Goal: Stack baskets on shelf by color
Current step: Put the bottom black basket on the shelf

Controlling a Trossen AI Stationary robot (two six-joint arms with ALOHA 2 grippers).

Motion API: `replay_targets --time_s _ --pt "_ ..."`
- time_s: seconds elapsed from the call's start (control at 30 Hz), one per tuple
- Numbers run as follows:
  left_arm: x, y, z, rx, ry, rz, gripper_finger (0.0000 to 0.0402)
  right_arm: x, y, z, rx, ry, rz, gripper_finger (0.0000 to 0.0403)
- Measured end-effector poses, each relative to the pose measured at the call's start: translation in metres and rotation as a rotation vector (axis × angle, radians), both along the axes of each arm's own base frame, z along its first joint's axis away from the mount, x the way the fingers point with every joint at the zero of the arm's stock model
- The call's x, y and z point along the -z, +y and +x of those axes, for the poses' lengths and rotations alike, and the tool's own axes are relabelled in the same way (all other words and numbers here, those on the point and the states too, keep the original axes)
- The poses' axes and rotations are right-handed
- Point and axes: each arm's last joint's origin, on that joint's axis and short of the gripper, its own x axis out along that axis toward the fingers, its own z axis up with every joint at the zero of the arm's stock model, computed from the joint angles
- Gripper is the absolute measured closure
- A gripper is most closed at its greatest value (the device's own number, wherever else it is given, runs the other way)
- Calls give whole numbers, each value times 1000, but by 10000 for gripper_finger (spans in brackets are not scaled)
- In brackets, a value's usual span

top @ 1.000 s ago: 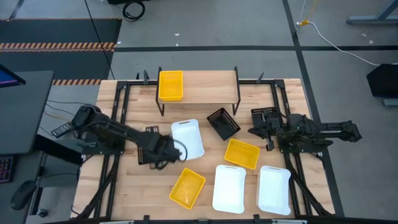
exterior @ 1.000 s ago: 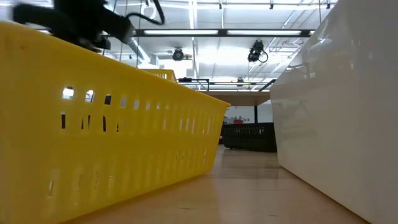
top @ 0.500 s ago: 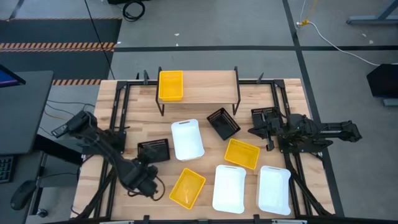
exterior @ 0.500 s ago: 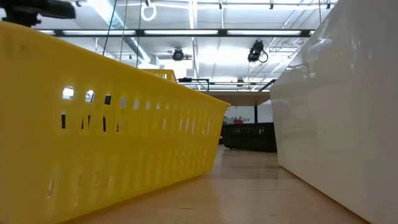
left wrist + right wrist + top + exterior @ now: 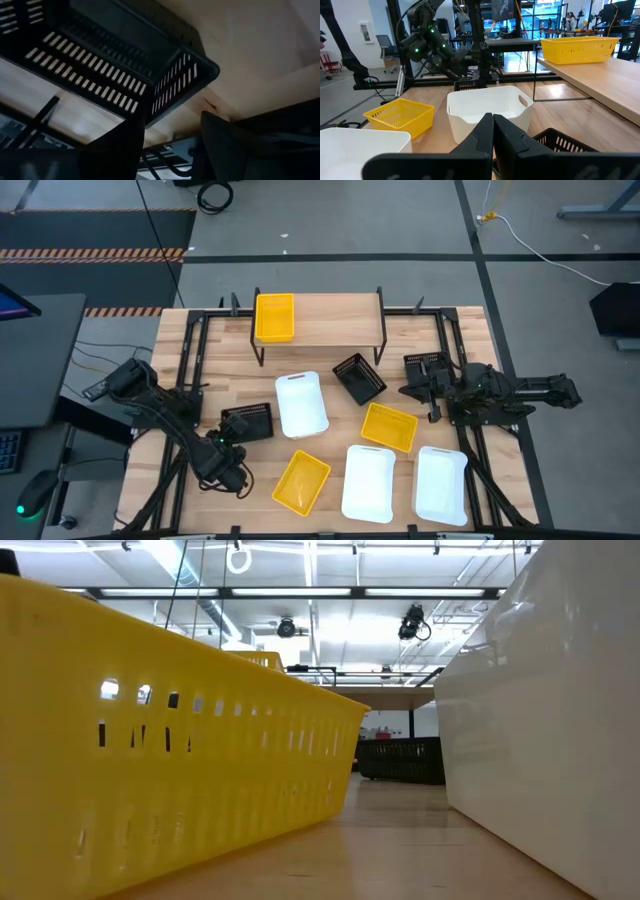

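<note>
My left gripper meets one corner [image 5: 212, 72] of the black basket [image 5: 250, 421]. The basket will turn with the wrist when I carry it.
One yellow basket [image 5: 274, 317] sits on the left end of the shelf [image 5: 330, 322]. On the table lie two other yellow baskets [image 5: 301, 481] [image 5: 388, 426], three white ones [image 5: 301, 404] [image 5: 368, 483] [image 5: 441, 485] and three black mesh ones [image 5: 247, 422] [image 5: 358, 378]. My left gripper [image 5: 230, 455] [image 5: 170, 145] stands open just to the near side of the left black basket [image 5: 125, 60], with that basket's corner ahead of the gap and nothing between the fingers. My right gripper [image 5: 493, 135] [image 5: 418, 392] waits shut at the table's right, held level.
The near yellow basket [image 5: 170, 760] and a white basket [image 5: 550, 720] fill the low view's sides. The black frame rails [image 5: 190, 360] run along the table's left and right. Bare wood lies between the shelf and the baskets.
My left gripper has swung away from the spot beside the white basket toward the table's near left corner and gone lower, rolling about its own axis. The arm has left the low view. The left black basket now lies uncovered on the table.
</note>
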Motion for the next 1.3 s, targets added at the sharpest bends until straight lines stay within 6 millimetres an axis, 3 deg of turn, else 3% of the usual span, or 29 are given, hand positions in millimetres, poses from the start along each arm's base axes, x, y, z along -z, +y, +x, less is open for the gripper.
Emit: replay_targets --time_s 0.23,0.53,0.67,0.83,1.0,1.3 --pt "14 7 -8 1 44 20 208 0 0 0 0 0 0 390" --pt "36 11 -9 53 -19 -2 221 0 0 0 0 0 0 390" --pt "37 12 -7 -35 -48 -25 248 0 0 0 0 0 4 390" --pt "38 10 -7 -113 -48 -67 312 0 0 0 0 0 4 390" --pt "31 4 -1 -160 -96 -104 386 0 0 0 0 0 4 390" --pt "-2 -10 25 -189 -214 -182 384 0 0 0 0 0 4 390"
